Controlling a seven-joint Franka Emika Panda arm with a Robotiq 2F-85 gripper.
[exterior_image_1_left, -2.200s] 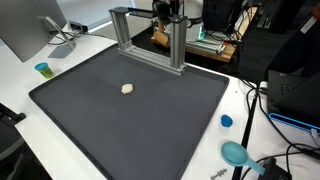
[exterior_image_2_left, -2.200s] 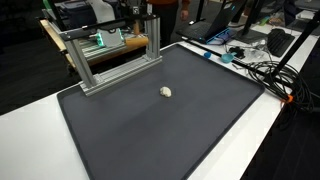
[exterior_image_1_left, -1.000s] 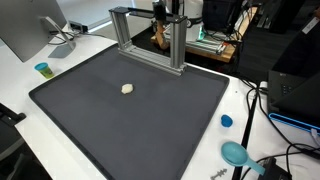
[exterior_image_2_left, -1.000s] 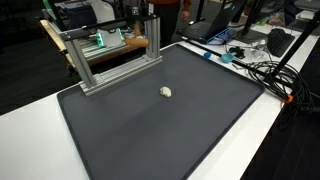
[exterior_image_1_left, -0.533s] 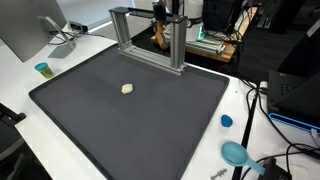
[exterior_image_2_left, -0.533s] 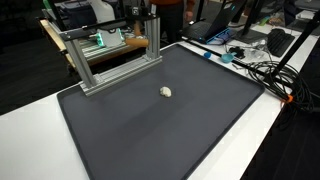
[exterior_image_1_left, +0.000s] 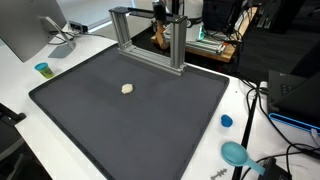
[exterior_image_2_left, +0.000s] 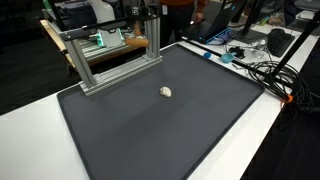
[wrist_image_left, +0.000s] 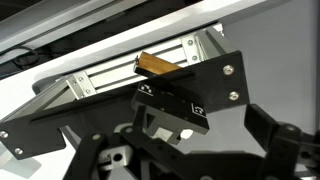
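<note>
My gripper needs to turn square to the block's long edge (wrist_image_left: 180, 96) before going closer, since the black block on the frame (wrist_image_left: 172, 105) sits slanted to my open fingers.
My gripper (exterior_image_1_left: 170, 12) hangs high at the back of the table, above an aluminium frame (exterior_image_1_left: 148, 40); it is out of sight in both exterior views (exterior_image_2_left: 152, 10). In the wrist view the gripper (wrist_image_left: 185, 150) has its black fingers spread wide with nothing between them, and looks down on the frame's rail (wrist_image_left: 110, 72) and the dark mat (wrist_image_left: 240, 50). A small cream lump (exterior_image_1_left: 127, 88) lies alone on the mat (exterior_image_1_left: 130, 120), far from the gripper; it shows in both exterior views (exterior_image_2_left: 166, 91).
A monitor (exterior_image_1_left: 25, 30) and a small blue cup (exterior_image_1_left: 42, 69) stand beside the mat. A blue cap (exterior_image_1_left: 226, 121), a teal scoop (exterior_image_1_left: 235, 153) and cables (exterior_image_2_left: 265, 70) lie on the white table. Wooden furniture (exterior_image_1_left: 160, 38) stands behind the frame.
</note>
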